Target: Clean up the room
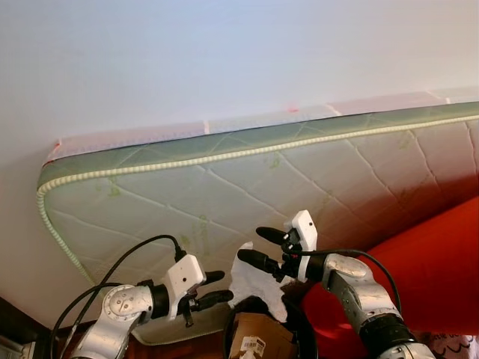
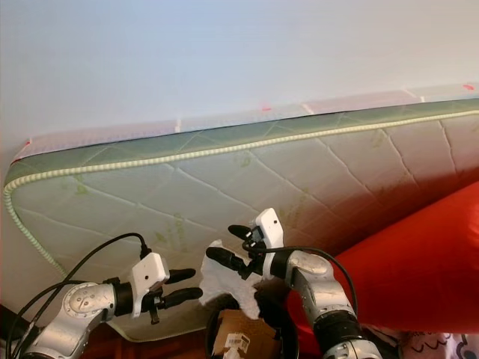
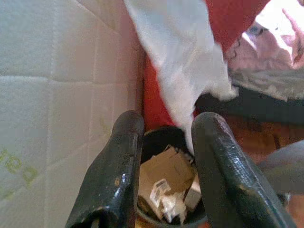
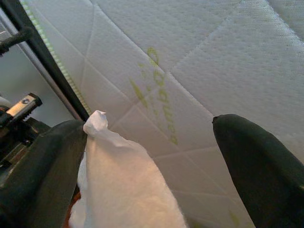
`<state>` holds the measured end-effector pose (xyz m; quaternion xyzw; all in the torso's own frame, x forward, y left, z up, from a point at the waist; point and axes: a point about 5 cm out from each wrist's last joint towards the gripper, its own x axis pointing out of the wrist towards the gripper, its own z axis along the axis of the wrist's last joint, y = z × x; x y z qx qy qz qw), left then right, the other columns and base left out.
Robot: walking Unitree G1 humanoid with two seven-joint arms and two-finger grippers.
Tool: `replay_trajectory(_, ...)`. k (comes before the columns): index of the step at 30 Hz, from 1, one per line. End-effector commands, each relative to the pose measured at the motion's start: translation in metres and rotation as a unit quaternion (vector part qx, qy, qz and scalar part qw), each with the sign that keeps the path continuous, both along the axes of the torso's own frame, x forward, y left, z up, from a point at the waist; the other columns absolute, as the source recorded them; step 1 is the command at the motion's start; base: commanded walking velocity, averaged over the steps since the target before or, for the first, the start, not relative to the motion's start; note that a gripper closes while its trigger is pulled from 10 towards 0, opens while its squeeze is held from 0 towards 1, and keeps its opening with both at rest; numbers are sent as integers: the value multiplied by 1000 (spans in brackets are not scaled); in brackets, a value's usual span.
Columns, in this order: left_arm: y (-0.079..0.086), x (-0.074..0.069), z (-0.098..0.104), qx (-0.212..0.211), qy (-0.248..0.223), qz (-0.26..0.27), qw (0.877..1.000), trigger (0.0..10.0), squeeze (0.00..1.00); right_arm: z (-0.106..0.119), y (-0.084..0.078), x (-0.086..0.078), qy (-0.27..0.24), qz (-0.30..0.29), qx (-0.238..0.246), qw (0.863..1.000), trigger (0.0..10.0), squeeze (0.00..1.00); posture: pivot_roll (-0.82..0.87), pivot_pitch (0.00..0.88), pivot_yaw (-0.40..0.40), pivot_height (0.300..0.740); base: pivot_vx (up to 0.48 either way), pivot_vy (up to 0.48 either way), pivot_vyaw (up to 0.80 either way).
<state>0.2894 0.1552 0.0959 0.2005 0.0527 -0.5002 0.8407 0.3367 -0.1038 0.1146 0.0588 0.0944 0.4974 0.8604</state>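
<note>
I expect the white tissue (image 1: 256,286) to come off whole when my left gripper pulls it away, since it only clings to one finger of my open right gripper (image 1: 258,261).
A crumpled white tissue (image 1: 256,283) hangs over a black waste bin (image 2: 285,334) that holds cardboard (image 1: 258,336) and paper scraps. My right gripper (image 1: 260,247) is just above it, open. The tissue (image 4: 118,185) clings to the side of one finger (image 4: 42,171), and the other finger stands well apart. My left gripper (image 1: 224,287) is level with the tissue, to its left, open with nothing between its fingers. In the left wrist view the tissue (image 3: 180,71) drapes down past the fingertips towards the bin (image 3: 156,137).
A quilted white mattress (image 1: 224,194) with green edging leans against the pale wall behind the bin. A large red cushion (image 1: 426,262) fills the right side, close to my right arm. Dark wooden floor (image 3: 266,137) and pink bedding (image 3: 266,47) lie beyond.
</note>
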Motion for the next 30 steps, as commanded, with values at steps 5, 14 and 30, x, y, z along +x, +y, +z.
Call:
replay_trajectory(5,-2,4,0,11,-5,4,1000,10000,0,7,6,-4,-15,37,-2,999,10000,0,83,129,-88,740,0,0,0)
replay_trajectory(14,-10,8,3,9,-1,-10,1000,10000,0,7,10,-7,-15,56,-8,998,10000,0,85,120,-84,740,0,0,0)
replay_trajectory(30,-15,22,0,-7,-9,20,1000,0,0,7,15,-11,-19,68,-1,998,10000,0,73,95,-77,740,0,0,0)
